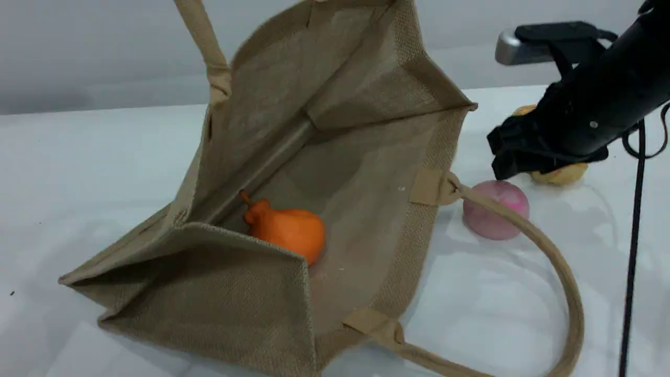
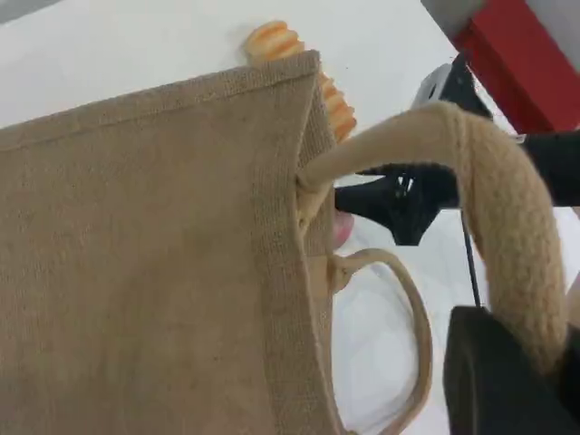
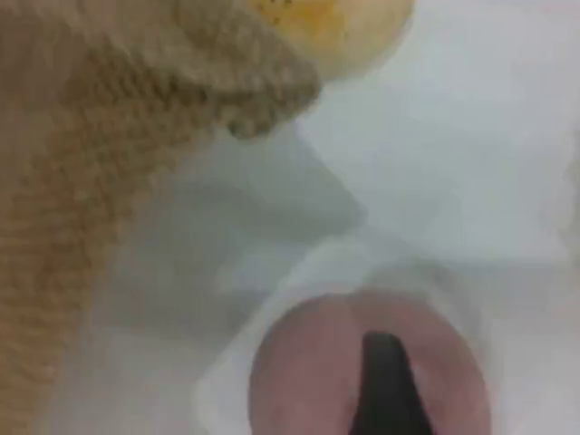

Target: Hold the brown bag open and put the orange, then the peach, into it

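Observation:
I can see that the brown bag's sides crease inward (image 1: 145, 279), so its upper side (image 1: 279, 91) will fold down over the bag's opening when I bring the bag's upper handle down.
The brown bag (image 1: 335, 157) lies on its side with its mouth held wide, facing the camera. Its upper handle (image 2: 507, 217) runs up out of the scene view and into my left gripper (image 2: 521, 362), which is shut on it. The orange (image 1: 288, 230) rests inside the bag on its lower wall. Just right of the bag's mouth the peach (image 1: 494, 209) sits on the table, behind the lower handle (image 1: 555, 272). My right gripper (image 1: 513, 159) hovers open directly above the peach (image 3: 362, 362), not touching it. One dark fingertip (image 3: 385, 390) shows over it.
A cream-yellow bun (image 1: 562, 173) lies right behind the right gripper. An orange-striped bread loaf (image 2: 281, 41) sits beyond the bag's far edge. A black cable (image 1: 633, 235) hangs down at the right. The white table (image 1: 78, 173) spreads left of the bag.

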Robot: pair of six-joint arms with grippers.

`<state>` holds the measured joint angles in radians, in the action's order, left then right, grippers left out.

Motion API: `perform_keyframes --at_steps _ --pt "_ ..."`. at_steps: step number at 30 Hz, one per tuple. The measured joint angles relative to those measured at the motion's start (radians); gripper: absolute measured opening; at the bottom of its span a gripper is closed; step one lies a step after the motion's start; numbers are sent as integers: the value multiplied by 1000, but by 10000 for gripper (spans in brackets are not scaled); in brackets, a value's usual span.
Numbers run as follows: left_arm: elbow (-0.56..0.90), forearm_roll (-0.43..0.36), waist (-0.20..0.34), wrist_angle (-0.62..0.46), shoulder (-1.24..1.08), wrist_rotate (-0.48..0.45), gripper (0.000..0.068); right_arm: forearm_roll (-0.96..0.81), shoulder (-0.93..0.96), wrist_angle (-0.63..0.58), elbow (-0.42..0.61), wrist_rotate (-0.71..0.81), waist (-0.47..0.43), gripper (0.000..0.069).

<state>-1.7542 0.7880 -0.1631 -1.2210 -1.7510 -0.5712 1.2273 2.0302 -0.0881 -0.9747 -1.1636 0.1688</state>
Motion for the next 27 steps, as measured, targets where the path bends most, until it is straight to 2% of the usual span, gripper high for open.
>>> perform_keyframes --at_steps 9,20,24,27 --pt "0 0 0 0 0 0 82 0 49 -34 0 -1 0 406" --pt "0 3 0 0 0 -1 82 29 69 -154 0 -37 1 382" --pt "0 3 0 0 0 1 82 68 71 -154 0 -56 1 295" --pt "0 3 0 0 0 1 82 72 71 -148 0 -56 1 144"
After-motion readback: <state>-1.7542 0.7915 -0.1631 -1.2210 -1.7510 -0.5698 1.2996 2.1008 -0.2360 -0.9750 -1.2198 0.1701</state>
